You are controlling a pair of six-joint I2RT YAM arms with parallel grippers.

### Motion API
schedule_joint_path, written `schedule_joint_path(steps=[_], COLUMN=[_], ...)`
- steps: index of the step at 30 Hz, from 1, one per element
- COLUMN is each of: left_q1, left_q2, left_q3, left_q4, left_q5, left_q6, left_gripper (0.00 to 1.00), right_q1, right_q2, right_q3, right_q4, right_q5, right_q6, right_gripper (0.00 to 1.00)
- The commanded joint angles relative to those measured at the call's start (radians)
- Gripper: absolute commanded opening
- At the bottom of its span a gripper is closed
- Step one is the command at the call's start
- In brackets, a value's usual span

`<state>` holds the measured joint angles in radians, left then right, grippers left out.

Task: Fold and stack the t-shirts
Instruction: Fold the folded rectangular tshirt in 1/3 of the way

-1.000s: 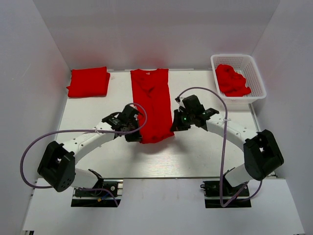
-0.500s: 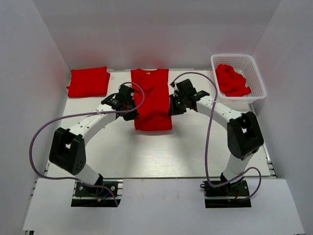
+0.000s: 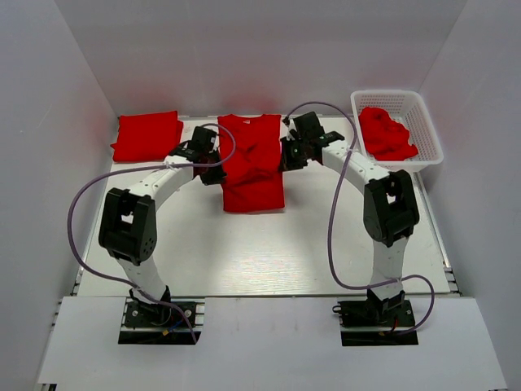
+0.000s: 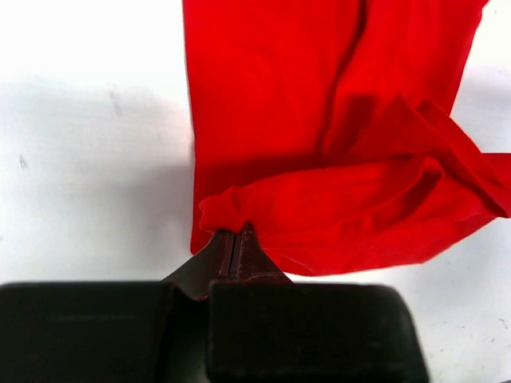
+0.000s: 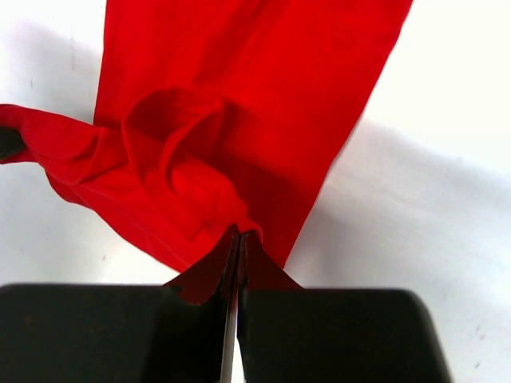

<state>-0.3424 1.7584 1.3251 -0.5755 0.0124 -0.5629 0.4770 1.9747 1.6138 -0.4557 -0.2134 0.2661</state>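
Note:
My right gripper should keep going toward the t-shirt's far end (image 3: 262, 122) and let go once the hem lies flat, because the hem corner (image 3: 278, 169) is lined up with the t-shirt's side edge.
A red t-shirt (image 3: 254, 167) lies lengthwise at the table's far middle, its near end folded up over itself. My left gripper (image 3: 210, 169) is shut on the folded hem at the shirt's left edge; the left wrist view shows the fingertips (image 4: 236, 239) pinching red cloth (image 4: 335, 159). My right gripper (image 3: 286, 160) is shut on the hem at the right edge, the cloth (image 5: 231, 120) bunched at its tips (image 5: 239, 238). A folded red t-shirt (image 3: 147, 136) lies at the far left. A crumpled red t-shirt (image 3: 386, 133) sits in the basket.
A white plastic lattice basket (image 3: 426, 134) stands at the far right. White walls close in the table on the left, back and right. Purple cables loop off both arms.
Both grippers have carried the shirt's near hem away from the arm bases toward the collar, folding the shirt shorter. The arms have stretched out further.

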Motion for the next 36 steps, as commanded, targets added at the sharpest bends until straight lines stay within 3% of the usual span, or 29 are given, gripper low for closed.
schedule_joint_path(steps=[1, 11, 31, 33, 34, 35, 36], left_q1=[0.025, 0.056, 0.103, 0.121, 0.121, 0.132, 0.147], left_q2=[0.010, 0.099, 0.271, 0.303, 0.317, 0.335, 0.373], left_q3=[0.058, 0.120, 0.263, 0.284, 0.321, 0.353, 0.417], left_q4=[0.041, 0.121, 0.118, 0.140, 0.140, 0.140, 0.125], left_q5=[0.040, 0.113, 0.143, 0.133, 0.133, 0.133, 0.133], left_q6=[0.043, 0.112, 0.121, 0.112, 0.112, 0.112, 0.098], left_gripper=[0.00, 0.00, 0.00, 0.07, 0.16, 0.40, 0.47], right_q1=[-0.018, -0.049, -0.077, -0.086, -0.086, -0.098, -0.101], right_q2=[0.038, 0.134, 0.305, 0.338, 0.346, 0.367, 0.392], right_q3=[0.083, 0.179, 0.328, 0.348, 0.392, 0.409, 0.432], right_q4=[-0.006, 0.014, 0.044, 0.077, 0.084, 0.107, 0.114], right_q5=[-0.038, -0.080, -0.084, -0.058, -0.049, -0.052, -0.050], right_q6=[-0.041, -0.038, 0.051, 0.102, 0.125, 0.190, 0.215], right_gripper=[0.00, 0.00, 0.00, 0.02, 0.06, 0.11, 0.27])
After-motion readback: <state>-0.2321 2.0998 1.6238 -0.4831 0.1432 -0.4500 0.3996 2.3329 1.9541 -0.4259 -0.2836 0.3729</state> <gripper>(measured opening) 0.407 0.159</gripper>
